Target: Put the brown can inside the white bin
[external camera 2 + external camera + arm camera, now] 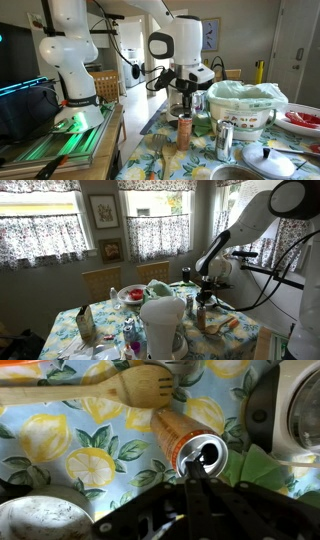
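Note:
The brown can's open top (208,454) is under my gripper's closed fingers, which are off its middle. So I should open them and line them up with the can's rim (188,445) before I close them.
The brown can (184,132) stands upright on the lemon-print tablecloth; in the wrist view I see its open silver top (203,457) from above. My gripper (186,106) reaches down to the can's open top, and its fingers (194,472) look shut together and hold nothing. The white bin (245,108), tall and lined with a pale bag, stands beside the can. It also shows at the front of the table in an exterior view (163,325), with the gripper (205,292) behind it.
A wooden fork (100,388) lies beside the can. A green napkin (258,468) lies by it. A pot lid (265,160), a small metal cup (225,141) and a red plate (305,120) sit nearby. A carton (85,323) and chairs (102,280) are at the far side.

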